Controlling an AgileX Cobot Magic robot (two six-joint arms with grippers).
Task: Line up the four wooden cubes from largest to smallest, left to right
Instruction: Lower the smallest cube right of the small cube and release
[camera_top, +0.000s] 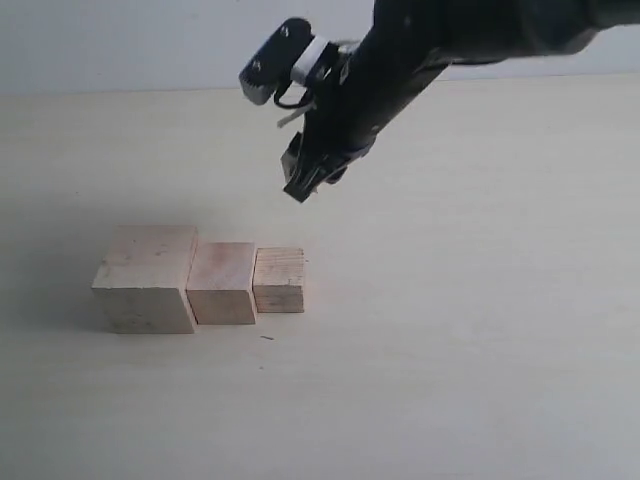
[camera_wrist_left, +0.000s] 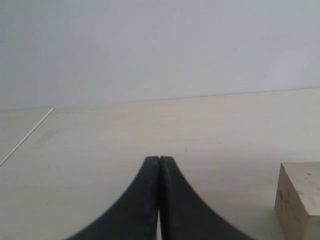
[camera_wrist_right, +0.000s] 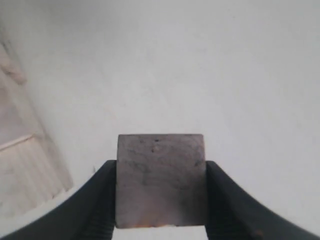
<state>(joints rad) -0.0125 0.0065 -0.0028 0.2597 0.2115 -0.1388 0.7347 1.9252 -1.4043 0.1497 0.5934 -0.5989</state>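
The smallest cube (camera_wrist_right: 161, 180) is hanging high up and at an angle to the row. My right gripper should lower it beside the row first, then turn it straight and bring it against the smaller cube's free side (camera_top: 306, 283).
Three pale wooden cubes stand touching in a row on the table: the largest cube (camera_top: 147, 278) on the left, a medium cube (camera_top: 222, 282) beside it, and a smaller cube (camera_top: 279, 280) on the right. The smallest cube (camera_wrist_right: 161, 180) looks dark and shadowed in the right wrist view. My right gripper (camera_wrist_right: 161, 167) is shut on it, one finger on each side. In the exterior view the right gripper (camera_top: 302, 183) hangs in the air above and behind the row's right end, and the held cube is hidden there. My left gripper (camera_wrist_left: 159, 161) is shut on nothing, over the table beside the largest cube (camera_wrist_left: 300, 200).
The pale table (camera_top: 480, 330) stretches to the right of the row and in front of it. The dark right arm (camera_top: 420, 50) comes in from the upper right. Pale wood of the row (camera_wrist_right: 20, 170) shows at one edge of the right wrist view.
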